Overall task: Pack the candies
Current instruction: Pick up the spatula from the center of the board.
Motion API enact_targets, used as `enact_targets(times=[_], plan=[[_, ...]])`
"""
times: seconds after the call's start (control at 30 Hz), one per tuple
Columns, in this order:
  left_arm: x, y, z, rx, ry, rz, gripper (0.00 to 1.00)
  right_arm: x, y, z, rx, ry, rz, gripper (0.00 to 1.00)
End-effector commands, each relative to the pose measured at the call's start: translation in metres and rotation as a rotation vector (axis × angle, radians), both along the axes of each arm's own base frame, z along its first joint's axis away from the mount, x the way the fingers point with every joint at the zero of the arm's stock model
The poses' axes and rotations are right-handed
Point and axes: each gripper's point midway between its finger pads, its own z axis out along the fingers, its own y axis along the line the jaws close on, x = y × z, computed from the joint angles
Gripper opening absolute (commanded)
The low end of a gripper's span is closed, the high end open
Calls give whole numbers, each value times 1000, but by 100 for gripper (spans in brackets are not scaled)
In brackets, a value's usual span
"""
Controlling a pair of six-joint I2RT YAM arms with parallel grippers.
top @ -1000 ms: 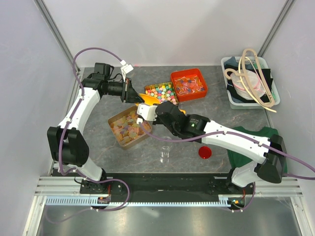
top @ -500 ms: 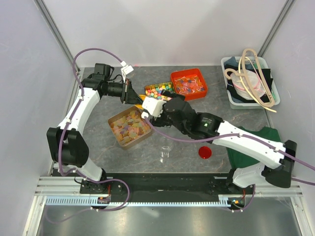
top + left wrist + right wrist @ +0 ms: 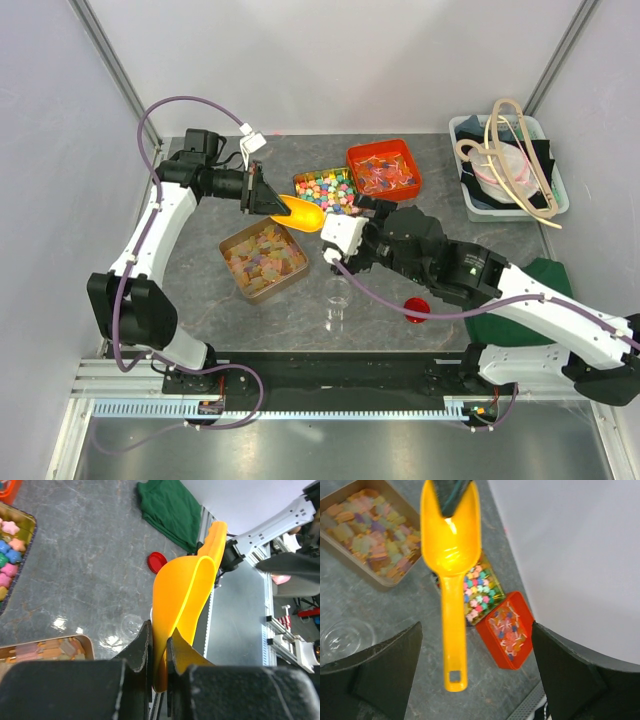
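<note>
My left gripper is pinching the orange scoop by its bowl, the part that has to gather candies, so next my right gripper takes hold of the scoop by its handle first.
The candies are pastel pieces filling a gold tin at left centre; they also show in the right wrist view. My left gripper is shut on the bowl rim of an orange scoop, held in the air with its handle pointing right. In the left wrist view the fingers pinch the scoop's thin wall. My right gripper is open just beyond the handle's end. In the right wrist view the scoop hangs untouched between the wide fingers.
A gold tin of bright multicoloured candies and a red box of candies stand behind the scoop. A small clear cup and a red lid lie near the front. A green cloth and a grey bin are at right.
My right gripper opened, let go of the scoop's handle and drew back to the right. The left gripper kept its hold on the scoop's bowl and lifted it slightly away from the pastel tin.
</note>
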Motion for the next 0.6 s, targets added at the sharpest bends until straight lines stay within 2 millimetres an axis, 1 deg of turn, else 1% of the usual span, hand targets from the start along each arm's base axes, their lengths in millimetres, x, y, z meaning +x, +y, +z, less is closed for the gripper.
enact_targets(times=[0.0, 0.03, 0.07, 0.13, 0.17, 0.2, 0.23, 0.27, 0.3, 0.37, 0.4, 0.57], plan=[[-13, -2, 29, -78, -74, -72, 2, -16, 6, -14, 7, 28, 103, 94], [-14, -3, 31, -84, -73, -79, 2, -16, 4, -9, 34, 15, 98, 93], [-17, -3, 31, -91, -60, -85, 2, -17, 3, -13, 30, 13, 97, 94], [-19, -4, 34, -112, -67, -103, 2, -14, 0, -8, 57, -13, 79, 93], [-20, -4, 35, -118, -65, -108, 2, -13, -1, -12, 51, -19, 74, 93], [-22, -4, 36, -129, -65, -117, 2, -13, -2, -11, 59, -24, 72, 94], [-22, -4, 35, -130, -61, -119, 2, -13, -1, -9, 68, -37, 76, 93], [-22, -4, 35, -131, -59, -120, 2, -12, -1, -13, 59, -42, 77, 93], [-22, -4, 35, -130, -56, -121, 2, -11, 1, -9, 74, -56, 78, 93], [-22, -4, 35, -132, -54, -124, 2, -8, 2, -10, 80, -63, 69, 93], [-23, -4, 35, -131, -54, -125, 2, -6, 3, -6, 96, -77, 60, 92], [-26, -4, 38, -131, -66, -128, 2, -1, 8, -17, 83, -71, 59, 91]])
